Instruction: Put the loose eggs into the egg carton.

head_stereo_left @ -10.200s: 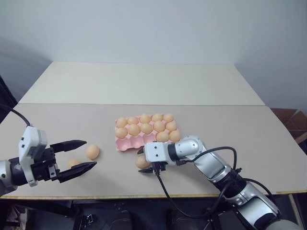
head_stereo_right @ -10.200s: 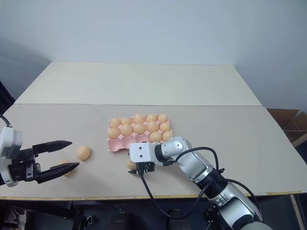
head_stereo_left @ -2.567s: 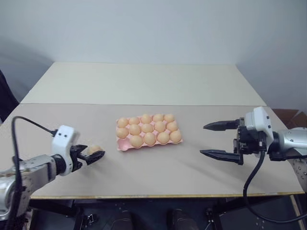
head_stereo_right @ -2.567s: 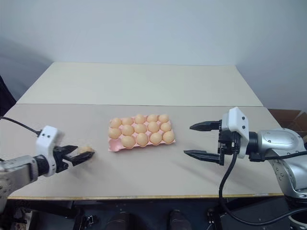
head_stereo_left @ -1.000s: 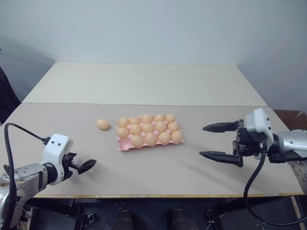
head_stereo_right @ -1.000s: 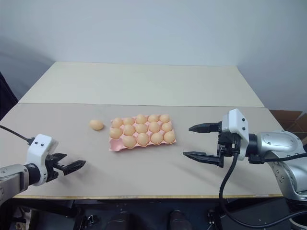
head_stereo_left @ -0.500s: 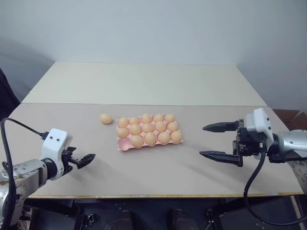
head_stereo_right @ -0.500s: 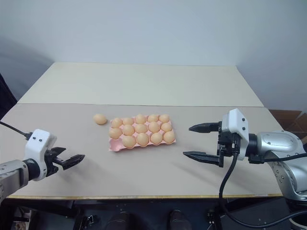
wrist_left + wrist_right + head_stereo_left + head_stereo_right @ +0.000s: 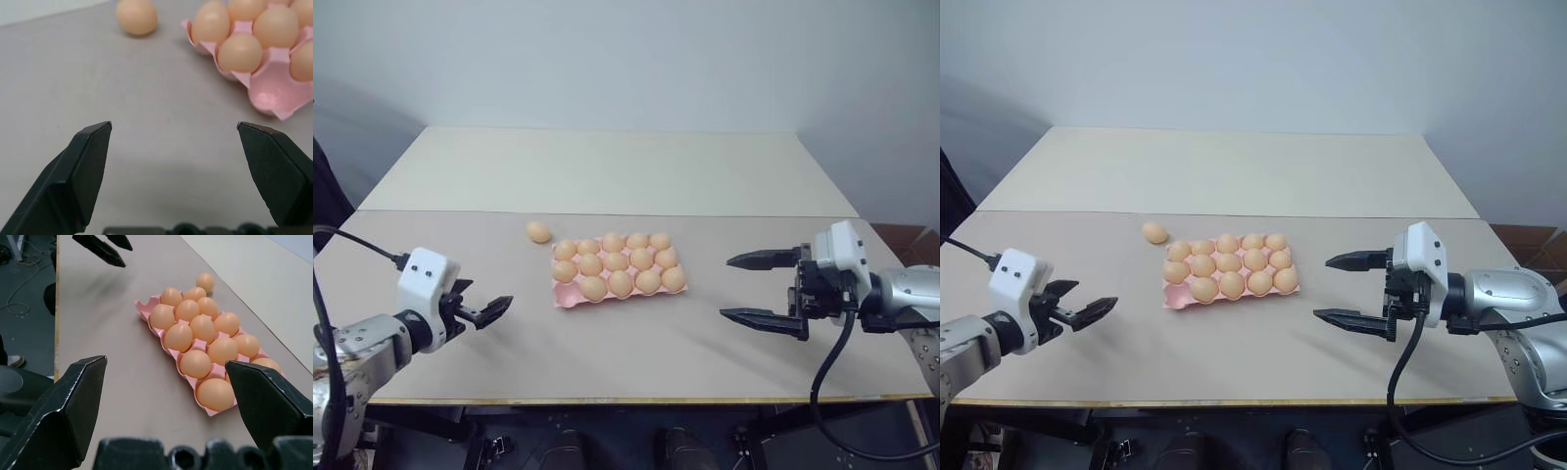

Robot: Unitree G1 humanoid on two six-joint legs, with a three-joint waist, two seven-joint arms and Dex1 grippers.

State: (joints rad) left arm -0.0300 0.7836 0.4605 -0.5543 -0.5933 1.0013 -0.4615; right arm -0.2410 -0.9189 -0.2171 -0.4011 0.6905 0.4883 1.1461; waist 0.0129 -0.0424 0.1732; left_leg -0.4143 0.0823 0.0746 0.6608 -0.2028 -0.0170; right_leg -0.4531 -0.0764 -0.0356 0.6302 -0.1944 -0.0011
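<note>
The loose egg is clear of the egg carton's corner, so my left gripper should stay open and keep moving toward it until its fingers get to both sides of the egg.
One loose egg lies on the table just off the far left corner of the pink egg carton. The carton holds several eggs, and its near left cup is bare. My left gripper hovers open and empty over the table's near left, well short of the egg; its wrist view shows the egg and the carton ahead. My right gripper stands open and empty to the right of the carton, pointing toward it. From the right wrist, the loose egg sits beyond the carton.
The carton sits mid-table on a beige tabletop; a second, paler table adjoins behind. The near table edge runs just below both grippers.
The loose egg has rolled away from me toward the carton's far left corner. My left gripper has lifted slightly and tipped up. The right arm has stayed still.
</note>
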